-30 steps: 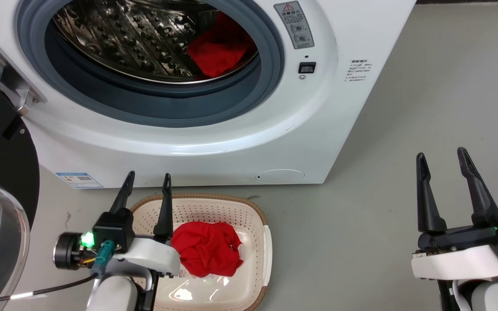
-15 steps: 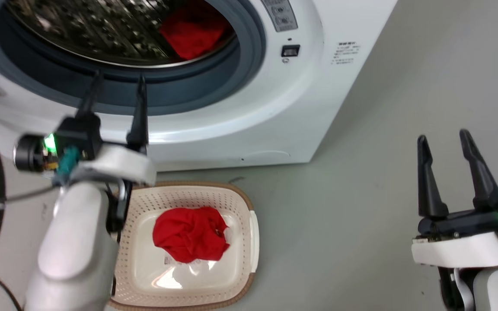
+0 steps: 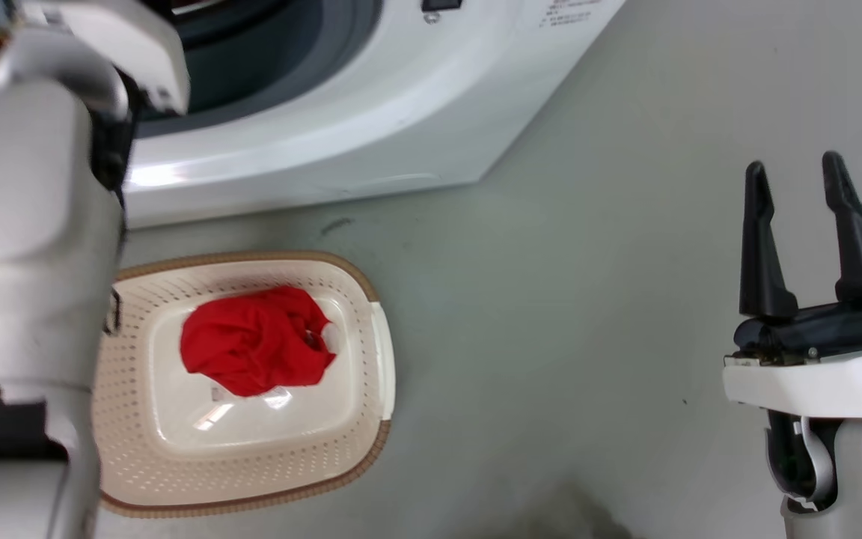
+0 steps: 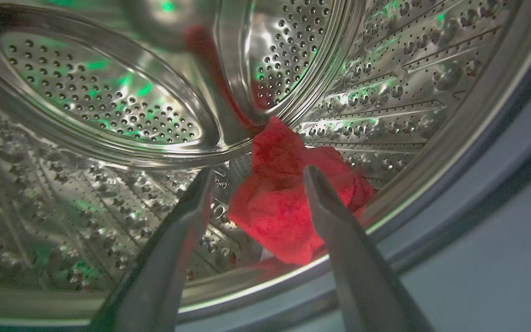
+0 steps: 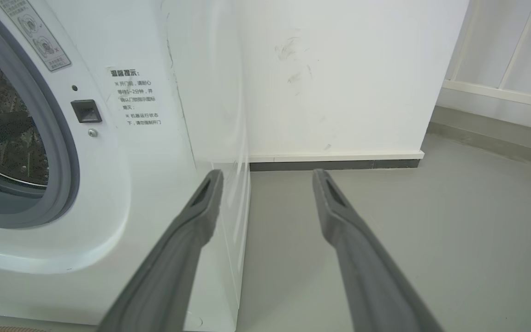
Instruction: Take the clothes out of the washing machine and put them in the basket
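My gripper will bring the red garment (image 4: 286,202) out whole and leave the drum empty when it pulls, because shiny steel (image 4: 103,221) shows around the single loose heap.
One red garment (image 3: 255,340) lies crumpled in the cream basket (image 3: 304,464) on the floor before the white washing machine (image 3: 371,112). Another red garment (image 4: 279,203) rests low in the steel drum (image 4: 95,97), near the grey door ring. My left gripper (image 4: 256,173) is open at the drum's mouth, its fingers pointing at that garment with a gap still between them and the cloth. In the head view my pale left forearm (image 3: 34,247) reaches up into the porthole. Over bare floor to the right, my right gripper (image 3: 794,172) stands open and holds nothing.
Grey floor (image 3: 551,299) spreads to the right of the machine and basket. A white wall with a dark skirting strip (image 5: 334,164) stands behind the machine's right side. A small black latch socket (image 5: 85,110) sits on the machine's front.
The head camera has tilted down and turned, so the drum has left the top of the head view. My left arm has moved forward from above the basket's left side into the porthole. The right gripper stays open.
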`<state>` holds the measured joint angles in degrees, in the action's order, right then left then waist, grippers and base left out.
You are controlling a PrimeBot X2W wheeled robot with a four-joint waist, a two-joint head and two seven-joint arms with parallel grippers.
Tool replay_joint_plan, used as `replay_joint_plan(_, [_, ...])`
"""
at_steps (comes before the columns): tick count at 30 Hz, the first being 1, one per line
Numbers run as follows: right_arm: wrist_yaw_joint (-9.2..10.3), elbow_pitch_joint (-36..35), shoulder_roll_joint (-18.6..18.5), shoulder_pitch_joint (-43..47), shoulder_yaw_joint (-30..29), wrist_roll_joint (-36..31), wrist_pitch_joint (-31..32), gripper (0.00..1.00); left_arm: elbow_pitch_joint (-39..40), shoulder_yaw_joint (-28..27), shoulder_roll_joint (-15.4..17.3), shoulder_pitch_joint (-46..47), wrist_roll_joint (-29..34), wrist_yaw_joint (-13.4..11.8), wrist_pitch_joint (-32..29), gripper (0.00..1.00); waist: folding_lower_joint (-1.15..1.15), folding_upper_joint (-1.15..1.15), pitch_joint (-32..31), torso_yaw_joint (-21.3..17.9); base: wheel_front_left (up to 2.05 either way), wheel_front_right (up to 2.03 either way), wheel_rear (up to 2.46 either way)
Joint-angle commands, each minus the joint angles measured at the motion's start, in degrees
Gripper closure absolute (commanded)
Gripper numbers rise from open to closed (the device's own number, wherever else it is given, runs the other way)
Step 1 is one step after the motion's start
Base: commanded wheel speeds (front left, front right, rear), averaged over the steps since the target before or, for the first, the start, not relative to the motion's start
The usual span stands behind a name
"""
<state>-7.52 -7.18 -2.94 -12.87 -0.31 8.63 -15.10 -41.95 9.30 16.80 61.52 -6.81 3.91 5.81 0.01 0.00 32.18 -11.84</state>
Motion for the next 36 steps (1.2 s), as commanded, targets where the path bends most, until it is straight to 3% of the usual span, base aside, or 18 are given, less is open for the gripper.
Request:
replay_joint_plan(1, [0.05,-0.28,0.12,-1.27,-0.05,0.70,-0.10,0.00,-1.88,0.34,0.64,2.86,0.15,0.40,-1.15,0.00,-0.01,0.00,4.02,-2.79,0.00,0.00,0.00])
replay_joint_plan(12, [0.05,-0.87,0.14,-4.02,-0.08,4.07,-0.10,0.00,-17.12,1.79,4.22,24.05,-1.74,3.09,-16.26,0.00,-0.01,0.00,12.13,-6.41,0.00,0.00,0.00])
replay_joint_plan(16, [0.05,-1.13,0.12,-5.29,0.46,5.25,-0.10,0.00,-23.99,4.67,5.28,33.33,-3.14,3.44,-30.02,0.00,-0.01,0.00,15.28,-7.76,0.00,0.00,0.00])
replay_joint_plan(18, [0.05,-1.16,0.13,-5.50,0.40,5.99,-0.10,0.00,-25.16,6.94,5.37,35.06,-2.01,3.48,-32.50,0.00,-0.01,0.00,16.46,-8.29,0.00,0.00,0.00])
replay_joint_plan(27, [0.06,-0.71,0.12,-5.48,0.49,6.42,-0.10,0.00,-27.12,9.15,3.90,32.08,-1.65,2.75,-33.16,0.00,-0.01,0.00,17.35,-8.21,0.00,0.00,0.00])
replay_joint_plan(28, [0.06,-0.67,0.12,-5.51,0.46,6.45,-0.10,0.00,-27.13,9.32,3.87,31.70,-1.71,2.77,-33.08,0.61,-0.01,0.00,17.37,-8.22,0.00,0.00,0.00])
replay_joint_plan(29, [0.06,-0.67,0.12,-5.59,0.41,6.48,-0.10,0.00,-26.97,9.36,3.99,31.32,-1.83,2.72,-32.54,1.00,-0.01,0.00,17.39,-8.23,0.00,0.00,0.00])
replay_joint_plan(36, [0.06,-0.18,0.12,-5.59,0.03,5.85,-0.10,0.00,-26.07,8.66,5.38,31.78,-3.27,2.61,-28.62,1.00,-0.01,0.00,16.13,-7.87,0.00,0.00,0.00])
